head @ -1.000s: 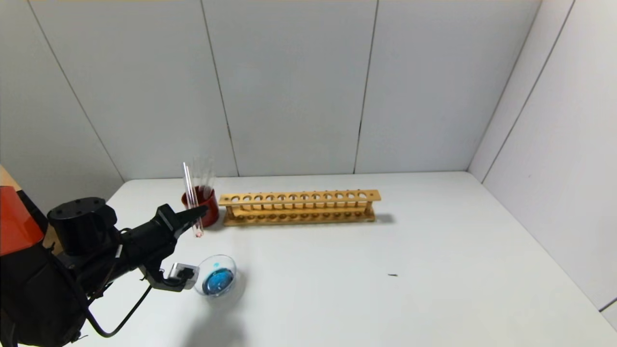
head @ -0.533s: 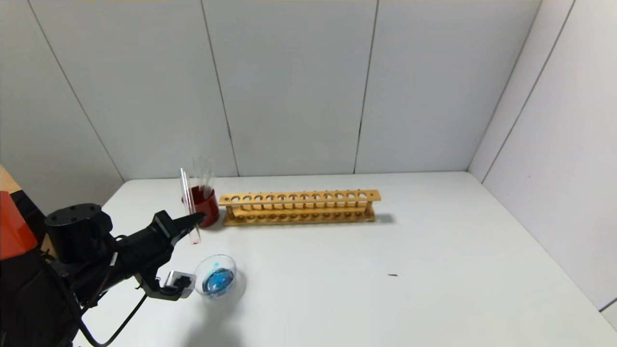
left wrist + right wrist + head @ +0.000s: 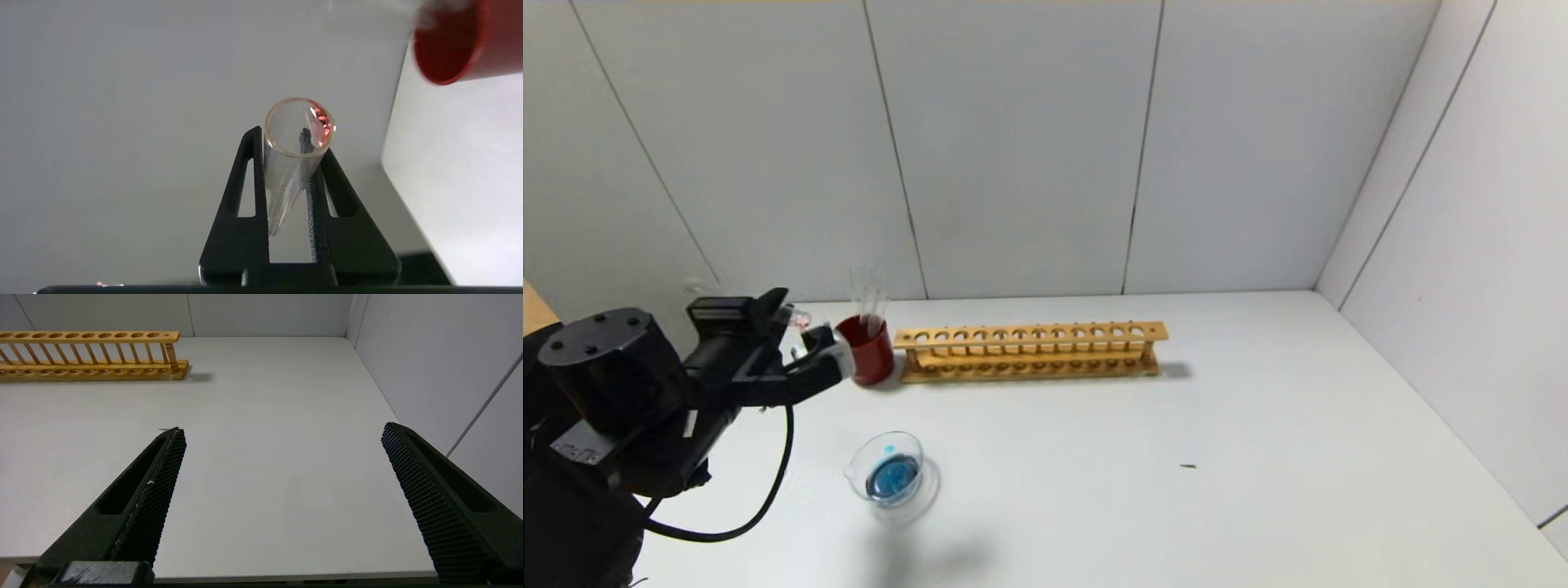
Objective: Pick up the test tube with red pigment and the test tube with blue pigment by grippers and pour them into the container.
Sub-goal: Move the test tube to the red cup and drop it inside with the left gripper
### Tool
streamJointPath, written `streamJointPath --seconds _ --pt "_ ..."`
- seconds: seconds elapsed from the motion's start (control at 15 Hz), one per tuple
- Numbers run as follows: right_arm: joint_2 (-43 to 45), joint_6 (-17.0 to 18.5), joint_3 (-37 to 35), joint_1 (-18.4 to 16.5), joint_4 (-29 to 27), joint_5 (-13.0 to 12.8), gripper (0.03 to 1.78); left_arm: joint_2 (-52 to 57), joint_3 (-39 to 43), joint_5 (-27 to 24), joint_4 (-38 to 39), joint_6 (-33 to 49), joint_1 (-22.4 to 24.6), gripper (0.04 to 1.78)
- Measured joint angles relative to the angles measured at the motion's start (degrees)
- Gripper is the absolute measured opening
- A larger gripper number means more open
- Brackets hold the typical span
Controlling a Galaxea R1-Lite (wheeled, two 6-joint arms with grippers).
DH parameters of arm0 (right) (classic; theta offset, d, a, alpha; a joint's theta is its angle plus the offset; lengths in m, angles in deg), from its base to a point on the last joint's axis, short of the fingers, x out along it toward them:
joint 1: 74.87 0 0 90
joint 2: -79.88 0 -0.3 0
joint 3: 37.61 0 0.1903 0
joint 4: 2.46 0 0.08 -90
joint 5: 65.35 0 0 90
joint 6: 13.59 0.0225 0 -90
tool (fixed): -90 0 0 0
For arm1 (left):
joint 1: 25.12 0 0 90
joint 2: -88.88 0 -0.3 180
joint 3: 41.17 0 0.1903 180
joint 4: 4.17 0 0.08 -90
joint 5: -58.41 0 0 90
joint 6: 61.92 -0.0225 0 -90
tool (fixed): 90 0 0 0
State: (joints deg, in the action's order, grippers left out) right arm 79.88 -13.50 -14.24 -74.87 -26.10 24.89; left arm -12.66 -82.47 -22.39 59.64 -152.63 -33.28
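Note:
My left gripper is holding the test tube [image 3: 800,319] level beside the dark red cup [image 3: 863,335], so next I raise it clear and turn the tube upright before lowering it in.
My left gripper [image 3: 796,339] is raised just left of the dark red cup [image 3: 870,351], at the table's back left. It is shut on the test tube with red pigment [image 3: 299,134], whose open mouth shows a red smear on the inside. In the head view only the tube's pinkish end [image 3: 798,317] shows above the gripper. The clear glass container [image 3: 890,474] stands on the table in front of the cup, with blue liquid in it. No teal-blue tube shows. My right gripper [image 3: 282,433] is open and empty over the table's right side.
Colourless clear tubes [image 3: 867,290] stand in the red cup, which also shows in the left wrist view [image 3: 453,45]. A long wooden tube rack [image 3: 1029,351] stands to the right of the cup and holds nothing. A small dark speck [image 3: 1188,466] lies on the white table.
My left gripper has risen and swung back and left, away from above the container to beside the red cup. The wrist has rolled over, so the tube no longer stands upright.

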Motion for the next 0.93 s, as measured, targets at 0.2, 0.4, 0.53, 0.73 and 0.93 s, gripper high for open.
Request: streamJointPath --seconds 0.2,0.4,0.53,0.73,0.93 --pt "0.0 0.0 0.0 -0.05 0.0 0.0 1.75 1.16 -3.86 9.47 -0.79 15.19 -0.72 0.31" --pt "0.0 0.0 0.0 -0.02 0.0 -0.02 1.75 3.46 -8.66 12.65 -9.25 29.05 -0.85 0.31" --pt "0.0 -0.02 0.0 -0.02 0.02 0.0 1.75 5.18 -12.0 12.95 -16.59 38.62 -0.74 0.31" --pt "0.0 0.0 0.0 -0.02 0.02 0.0 1.75 6.17 -17.57 12.92 -22.87 52.92 -0.5 0.31" --pt "0.0 0.0 0.0 -0.02 0.0 -0.02 1.75 6.41 -20.65 11.33 -29.16 64.61 1.99 0.31"
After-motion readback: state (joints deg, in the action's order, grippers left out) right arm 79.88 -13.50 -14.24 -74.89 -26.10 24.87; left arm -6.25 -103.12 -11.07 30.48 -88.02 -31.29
